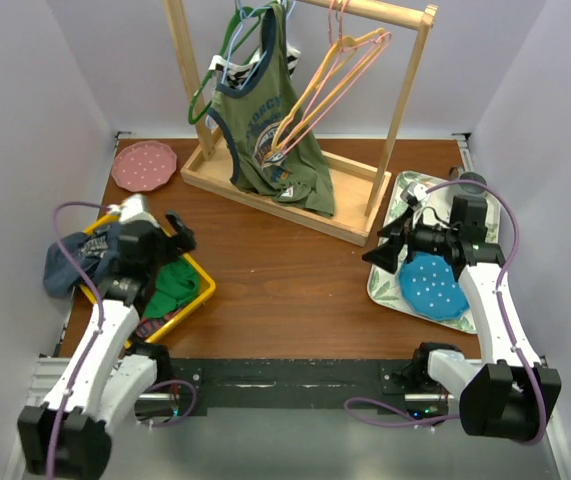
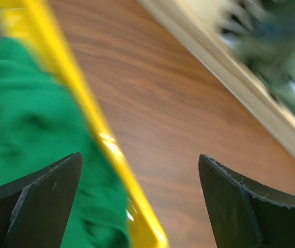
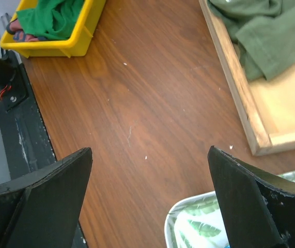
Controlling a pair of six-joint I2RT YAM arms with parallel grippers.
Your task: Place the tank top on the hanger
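Reddish cloth point(image 1: 151, 326) sticks out at the bin's near corner, so the robot should expect more of it to be hidden under the bright green tank top point(image 1: 174, 287).
The bright green tank top point(image 1: 175, 287) lies crumpled in a yellow bin point(image 1: 203, 290) at the left. In the left wrist view the tank top point(image 2: 28, 134) fills the left side, behind the bin's rim point(image 2: 85, 98). My left gripper point(image 1: 172, 238) point(image 2: 139, 175) hovers open above that rim, holding nothing. The yellow-orange hanger point(image 1: 310, 100) hangs on the wooden rack beside a pink one. My right gripper point(image 1: 385, 250) point(image 3: 150, 170) is open and empty over the left edge of a leaf-print tray. The right wrist view has the tank top point(image 3: 49, 18) far off at top left.
The wooden rack's base point(image 1: 265, 195) point(image 3: 235, 88) stands at the back with an olive printed top point(image 1: 265, 120) and a dark green hanger point(image 1: 215, 70). A pink plate point(image 1: 143, 165) sits back left. The leaf tray point(image 1: 390, 285) point(image 3: 188, 227) holds a blue plate point(image 1: 433, 288). Dark clothes point(image 1: 70, 260) spill over the bin's left.
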